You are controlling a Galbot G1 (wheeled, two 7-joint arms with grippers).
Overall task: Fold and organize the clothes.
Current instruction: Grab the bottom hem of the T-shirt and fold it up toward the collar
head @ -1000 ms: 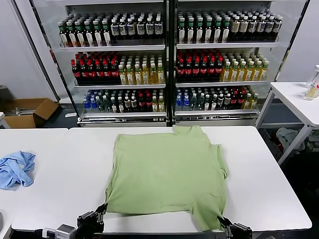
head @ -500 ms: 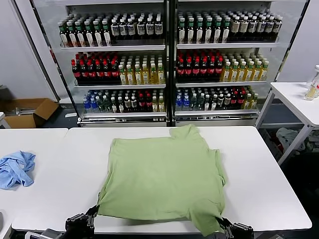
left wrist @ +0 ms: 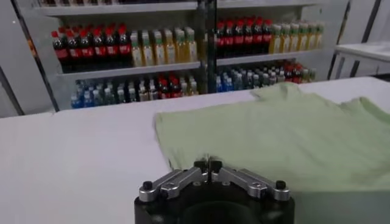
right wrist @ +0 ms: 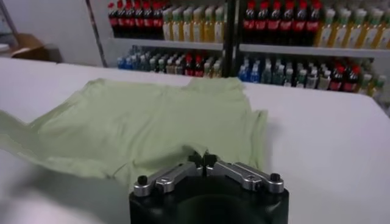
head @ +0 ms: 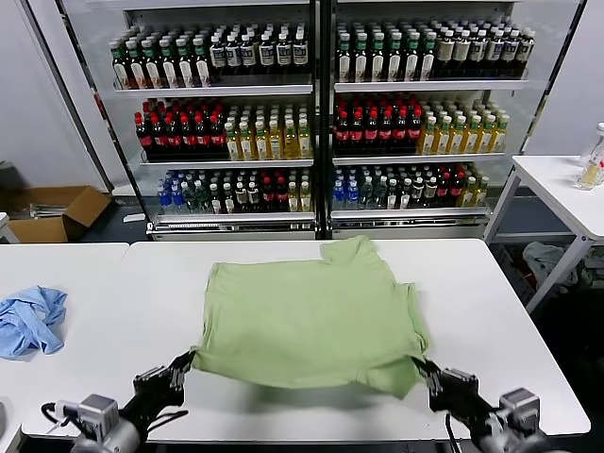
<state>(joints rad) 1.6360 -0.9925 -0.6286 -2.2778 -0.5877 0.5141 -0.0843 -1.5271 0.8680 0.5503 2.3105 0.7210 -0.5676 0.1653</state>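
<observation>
My right gripper should keep folding the near side of the shirt [head: 300, 383] forward until it meets the far part, because the near side hangs from both grippers and the far part of the shirt [head: 385, 326] is lying flat.
The light green shirt [head: 311, 316] lies plain side up on the white table [head: 491, 311]; its print and buttons are hidden. Its near hem is lifted off the table. My left gripper [head: 184, 361] is shut on the shirt's near left corner; it also shows in the left wrist view [left wrist: 208, 165]. My right gripper [head: 423, 366] is shut on the near right corner and also shows in the right wrist view [right wrist: 202, 161]. The shirt's far part with one sleeve [head: 351, 247] rests flat on the table.
A light-blue cloth [head: 30, 321] lies crumpled at the left on the neighbouring table. Behind the table stands a glass-door cooler [head: 321, 113] full of bottles. A second white table [head: 566, 189] stands at the right, a cardboard box [head: 52, 212] on the floor at the left.
Both grippers have risen and moved forward over the table with the shirt's near hem, which has lifted off the table's front edge.
</observation>
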